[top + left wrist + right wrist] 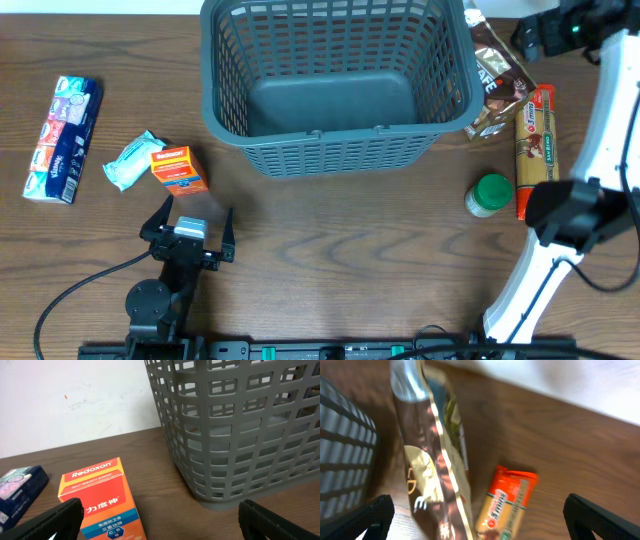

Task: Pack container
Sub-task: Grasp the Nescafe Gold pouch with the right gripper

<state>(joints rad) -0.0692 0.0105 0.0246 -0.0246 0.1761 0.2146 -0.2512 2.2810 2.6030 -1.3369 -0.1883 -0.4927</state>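
Note:
The robot's right gripper has its open fingers lined up across the brown foil bag's narrow width [437,457], so it should keep going down toward the bag's middle [498,68] and close there.
The dark grey slotted basket [330,150] stands empty at the back centre of the table; it also shows in the left wrist view [240,435] and the right wrist view [340,460]. My left gripper [192,216] is open and empty, just in front of an orange Redoxon box [180,170]. In the left wrist view [160,520] the box [102,495] lies near the left finger. My right gripper [522,42] is open and empty, above the far end of a brown foil bag [495,85]. In its own view [480,520] it hovers over the bag [435,470] and an orange biscuit pack [507,505].
The biscuit pack [535,145] and a green-lidded jar [489,195] lie right of the basket. A tissue pack [64,138] [20,490] and a white-blue packet [130,160] lie at the left. My right arm's elbow hangs over the right front.

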